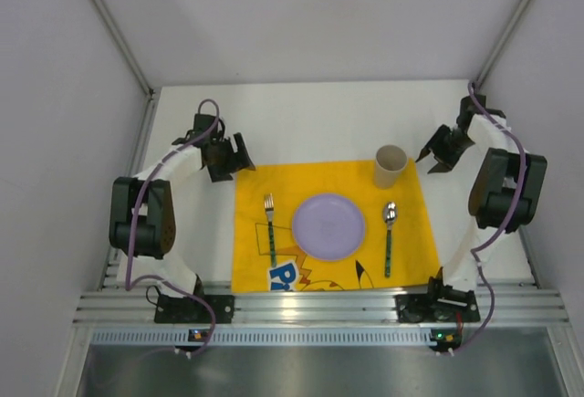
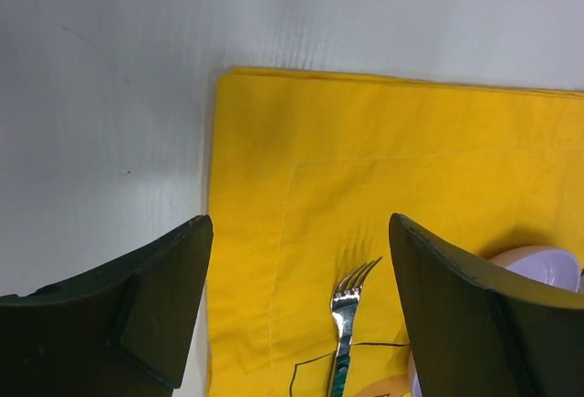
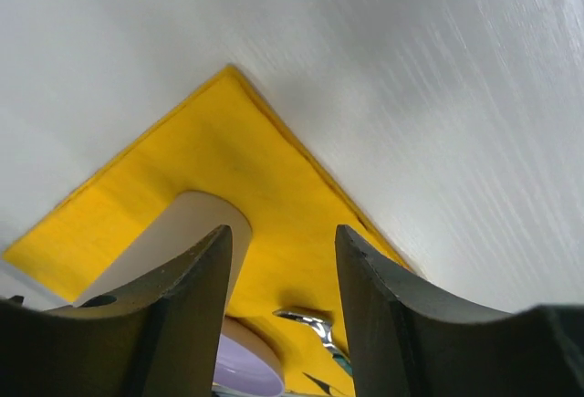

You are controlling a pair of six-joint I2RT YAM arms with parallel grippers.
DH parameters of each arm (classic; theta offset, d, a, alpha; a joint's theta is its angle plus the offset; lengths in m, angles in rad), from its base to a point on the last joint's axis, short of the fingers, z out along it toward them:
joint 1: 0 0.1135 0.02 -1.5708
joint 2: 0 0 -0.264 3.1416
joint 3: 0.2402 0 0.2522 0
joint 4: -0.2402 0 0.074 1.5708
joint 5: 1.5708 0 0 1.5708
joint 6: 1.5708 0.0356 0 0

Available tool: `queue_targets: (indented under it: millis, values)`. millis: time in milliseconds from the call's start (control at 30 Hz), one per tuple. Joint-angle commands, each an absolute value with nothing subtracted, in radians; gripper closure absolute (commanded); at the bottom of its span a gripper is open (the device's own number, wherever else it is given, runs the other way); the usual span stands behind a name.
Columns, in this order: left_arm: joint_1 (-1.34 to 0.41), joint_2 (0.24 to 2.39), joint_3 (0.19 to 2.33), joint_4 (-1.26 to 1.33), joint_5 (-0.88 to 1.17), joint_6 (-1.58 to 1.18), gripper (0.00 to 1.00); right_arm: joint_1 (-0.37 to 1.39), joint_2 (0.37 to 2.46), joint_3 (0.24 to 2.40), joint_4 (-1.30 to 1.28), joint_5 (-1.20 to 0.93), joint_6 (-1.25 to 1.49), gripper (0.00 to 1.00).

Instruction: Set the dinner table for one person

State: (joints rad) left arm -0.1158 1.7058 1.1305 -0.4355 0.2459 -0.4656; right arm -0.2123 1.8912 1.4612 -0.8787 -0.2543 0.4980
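Observation:
The mat's near edge (image 1: 333,288) reaches the aluminium rail. Next, my right gripper pinches the corner (image 1: 413,162) next to the cup and pulls the mat clear together with my left gripper.
On the white dinner table (image 1: 319,114) lies a yellow cartoon-print mat (image 1: 265,187). On it sit a lilac plate (image 1: 328,225), a fork (image 1: 270,225) left of the plate, a spoon (image 1: 389,233) right of it, and a beige cup (image 1: 391,166) at the mat's far right corner. My left gripper (image 1: 234,161) is open and empty, just beyond the mat's far left corner; its wrist view shows the fork (image 2: 345,315) between the fingers (image 2: 146,306). My right gripper (image 1: 435,155) is open and empty, right of the cup (image 3: 155,251); the spoon (image 3: 315,326) shows beyond.
Grey walls enclose the table on the left, back and right. An aluminium rail (image 1: 310,308) with both arm bases runs along the near edge. Bare white tabletop lies behind the mat and along both sides.

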Motion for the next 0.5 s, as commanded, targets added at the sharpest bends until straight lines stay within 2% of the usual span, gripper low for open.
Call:
queue_targets:
  millis: [0,200,467]
  values:
    - [-0.1,1.692,1.157,-0.385,0.215,-0.407,0.17,-0.212,1.951,1.516,-0.825,-0.267,0.485,0.5]
    - [-0.098,1.733,1.128,-0.356,0.224,-0.382,0.2,-0.212,2.035,1.505,-0.785,-0.239,0.471,0.45]
    - [-0.098,1.811,1.085,-0.296,0.239,-0.41,0.32,-0.196,2.1,1.436,-0.683,-0.302,0.518,0.44]
